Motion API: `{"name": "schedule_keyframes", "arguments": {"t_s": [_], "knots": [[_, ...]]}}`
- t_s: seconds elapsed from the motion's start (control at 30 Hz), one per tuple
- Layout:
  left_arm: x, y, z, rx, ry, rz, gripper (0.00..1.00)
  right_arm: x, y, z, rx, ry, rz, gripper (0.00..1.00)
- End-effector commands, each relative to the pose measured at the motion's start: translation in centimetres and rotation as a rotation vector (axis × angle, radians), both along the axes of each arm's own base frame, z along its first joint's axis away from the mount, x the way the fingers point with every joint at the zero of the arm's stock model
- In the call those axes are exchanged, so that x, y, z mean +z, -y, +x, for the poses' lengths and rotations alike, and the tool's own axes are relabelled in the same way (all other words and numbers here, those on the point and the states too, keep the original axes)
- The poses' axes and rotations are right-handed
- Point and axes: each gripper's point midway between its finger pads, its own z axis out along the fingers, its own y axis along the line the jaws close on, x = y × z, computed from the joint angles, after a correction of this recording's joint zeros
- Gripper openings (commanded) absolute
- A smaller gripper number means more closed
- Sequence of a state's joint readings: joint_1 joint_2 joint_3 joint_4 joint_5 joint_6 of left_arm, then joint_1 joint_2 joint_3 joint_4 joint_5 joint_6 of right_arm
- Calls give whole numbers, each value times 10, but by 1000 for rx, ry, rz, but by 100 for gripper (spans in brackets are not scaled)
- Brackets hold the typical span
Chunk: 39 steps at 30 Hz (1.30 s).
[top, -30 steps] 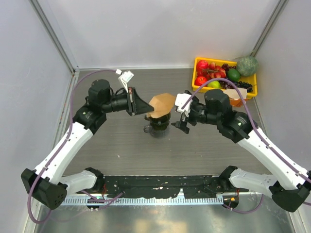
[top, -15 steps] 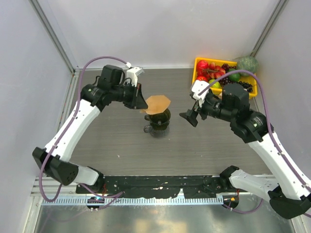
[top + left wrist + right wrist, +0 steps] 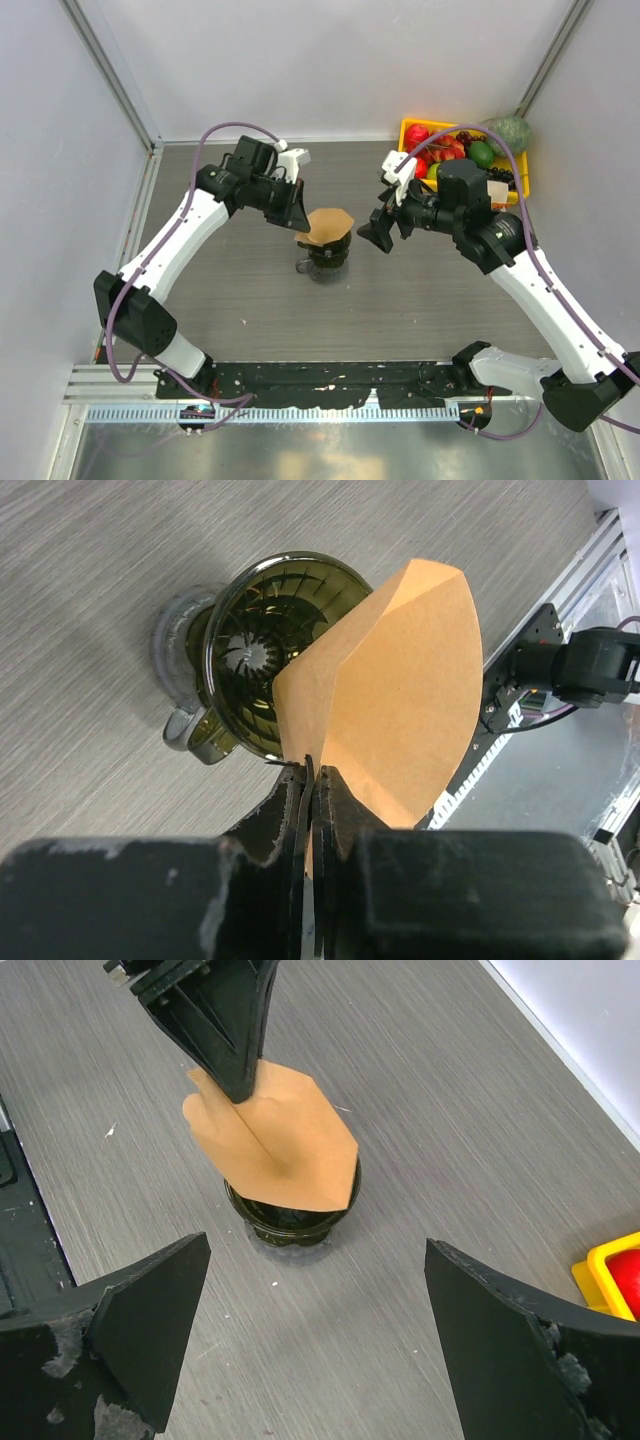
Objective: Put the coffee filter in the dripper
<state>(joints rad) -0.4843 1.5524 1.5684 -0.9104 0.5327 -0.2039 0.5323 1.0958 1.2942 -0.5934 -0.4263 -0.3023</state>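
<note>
Next, my right gripper comes to the filter's free side (image 3: 345,222) and guides the coffee filter in, because the filter leans past the dripper's rim (image 3: 344,246) from my left gripper.
The dark olive-black dripper (image 3: 326,256) stands mid-table on a clear base, its small handle at the left. It also shows in the left wrist view (image 3: 250,650) and the right wrist view (image 3: 290,1222). My left gripper (image 3: 298,217) is shut on one edge of the tan paper coffee filter (image 3: 328,226), holding it folded and tilted over the dripper's mouth. The filter also shows in the left wrist view (image 3: 400,690) and the right wrist view (image 3: 275,1140). My right gripper (image 3: 380,238) is open and empty, just right of the dripper.
A yellow tray (image 3: 405,135) of toy fruit stands at the back right, with a green round thing (image 3: 510,133) beside it. A metal rail (image 3: 330,375) runs along the near edge. White walls close in the table.
My left gripper has swung right and lowered the filter over the dripper's mouth. My right gripper has moved a little toward the back, and stayed open.
</note>
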Motion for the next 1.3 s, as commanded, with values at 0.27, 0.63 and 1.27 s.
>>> {"name": "schedule_keyframes", "arguments": {"t_s": [0.27, 0.63, 1.27], "knots": [[22, 9, 5, -39, 107, -64, 63, 4, -19, 12, 36, -22, 61, 96], [80, 9, -4, -43, 287, -494, 24, -17, -41, 13, 76, -93, 191, 69], [26, 44, 43, 27, 19, -634, 9, -87, -67, 29, 94, -310, 210, 56]]}}
